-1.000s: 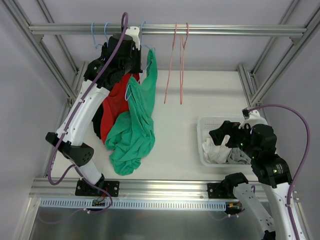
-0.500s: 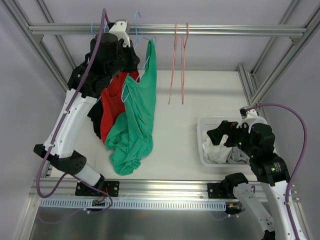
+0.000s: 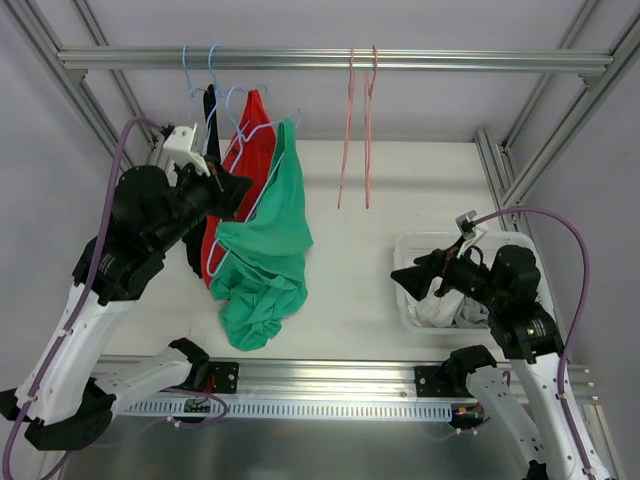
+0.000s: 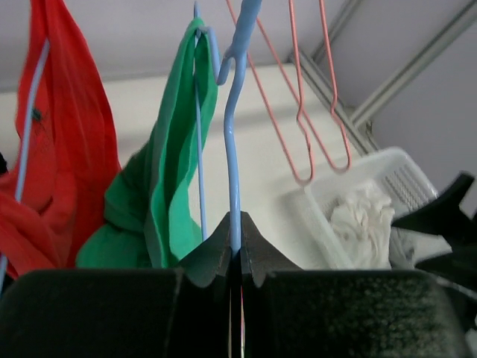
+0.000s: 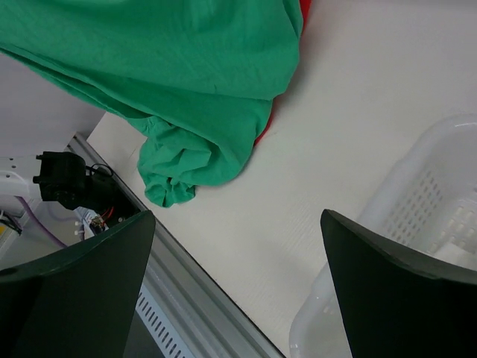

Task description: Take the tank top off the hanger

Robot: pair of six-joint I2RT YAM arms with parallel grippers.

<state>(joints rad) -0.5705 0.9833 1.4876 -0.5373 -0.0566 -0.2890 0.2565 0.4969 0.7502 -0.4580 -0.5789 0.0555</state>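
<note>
The tank top's strap is looped over the hanger's end, so the robot's right gripper should pinch the strap (image 3: 287, 138) there while the left gripper pulls the hanger out.
The green tank top (image 3: 265, 240) hangs from a light blue hanger (image 4: 233, 149), its lower end bunched on the white table. It also shows in the left wrist view (image 4: 175, 149) and the right wrist view (image 5: 171, 67). My left gripper (image 3: 232, 190) is shut on the hanger's wire stem (image 4: 235, 224) and holds it below the top rail, at the tank top's left side. My right gripper (image 3: 405, 280) is open and empty, above the left part of the basket. It points toward the tank top's bunched end (image 5: 175, 175).
A red garment (image 3: 255, 135) and a dark one hang on blue hangers (image 3: 190, 70) behind the tank top. Two bare pink hangers (image 3: 357, 130) hang on the rail (image 3: 450, 60). A white basket (image 3: 405, 250) holding pale clothes stands at the right. Frame posts stand at both sides.
My left arm has swung slightly up and toward the near side, bringing the hanger and the green tank top away from the rail. My right gripper has shifted a little to the left.
</note>
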